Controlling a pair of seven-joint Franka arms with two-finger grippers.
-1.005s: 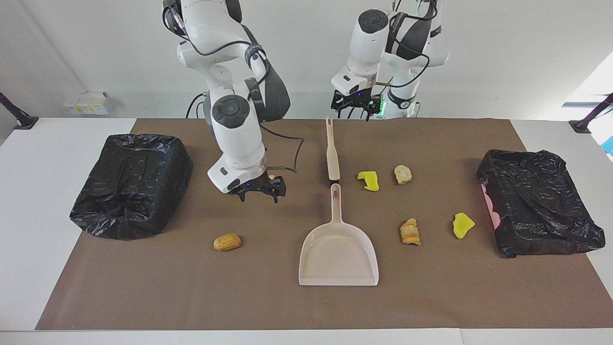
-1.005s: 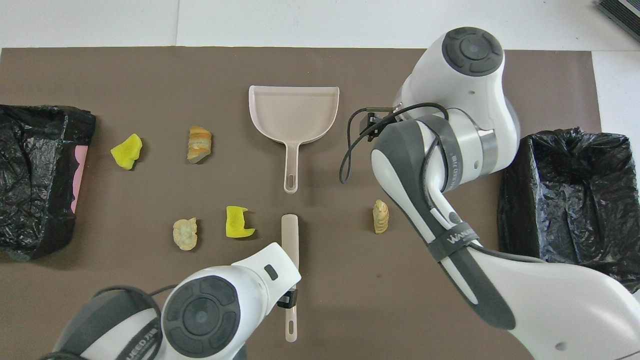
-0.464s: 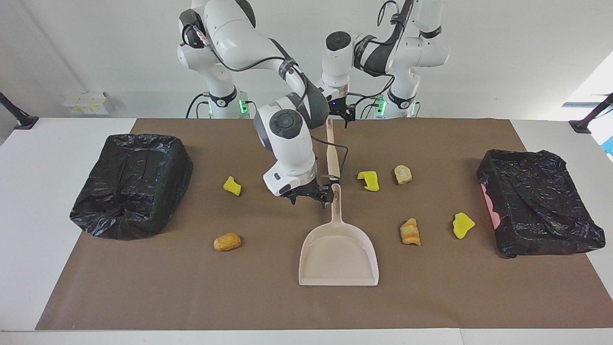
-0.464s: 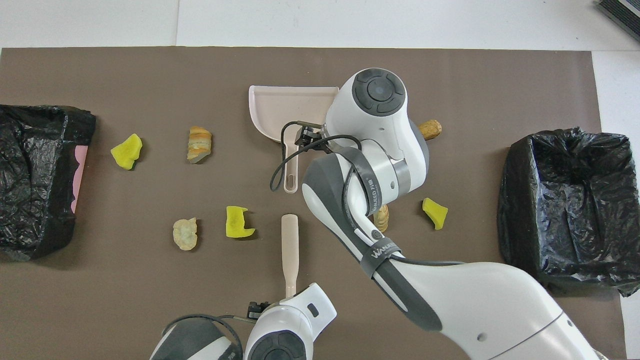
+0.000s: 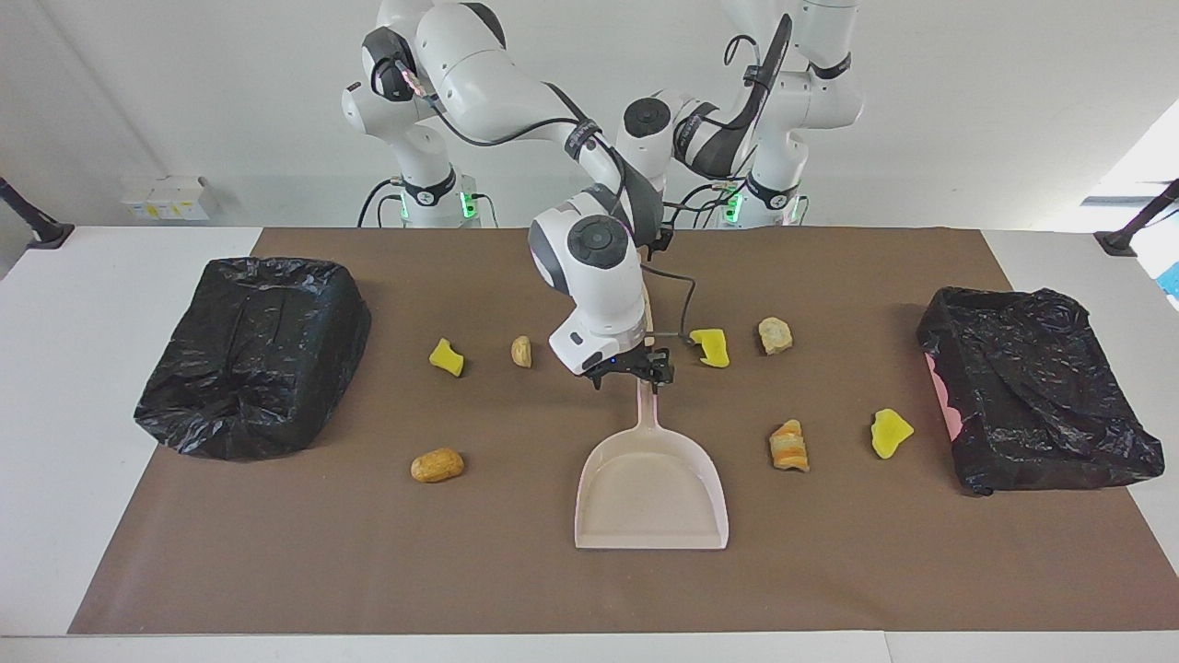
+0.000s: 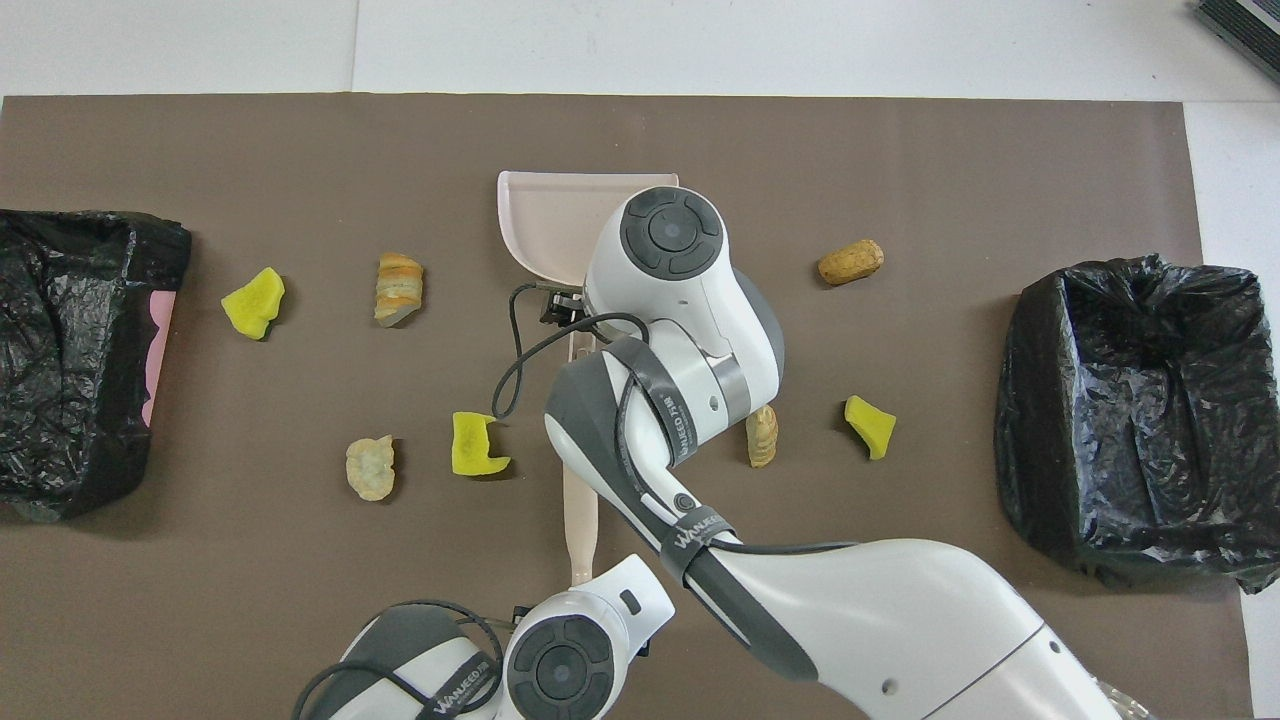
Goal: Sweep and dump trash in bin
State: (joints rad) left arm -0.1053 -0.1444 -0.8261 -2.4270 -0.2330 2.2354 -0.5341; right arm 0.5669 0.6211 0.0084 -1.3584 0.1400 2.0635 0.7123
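The dustpan's wide edge (image 5: 652, 543) points past the trash on my left gripper's side, so my right gripper must swing the dustpan by its handle (image 5: 647, 410) toward that trash before sweeping.
The beige dustpan (image 5: 651, 493) lies flat mid-mat, its handle pointing toward the robots. My right gripper (image 5: 634, 372) hangs open just over the tip of that handle, fingers to either side. A beige brush (image 6: 580, 520) lies in line with the handle, nearer to the robots. My left gripper (image 5: 659, 241) is down at the brush's robot end, mostly hidden by the right arm. Several trash lumps lie scattered on the mat: a yellow scrap (image 5: 446, 357), a tan chunk (image 5: 521, 351), an orange chunk (image 5: 437, 465), another yellow scrap (image 5: 710, 347), a striped bread piece (image 5: 789, 446).
A bin lined with a black bag (image 5: 253, 354) stands at the right arm's end of the brown mat (image 5: 368, 571). A second black-bagged bin (image 5: 1036, 401) stands at the left arm's end. The right arm's wrist covers part of the dustpan from above.
The right arm swung from near its own bin across to the dustpan's handle, uncovering two trash lumps. The left arm dropped lower onto the brush's robot end.
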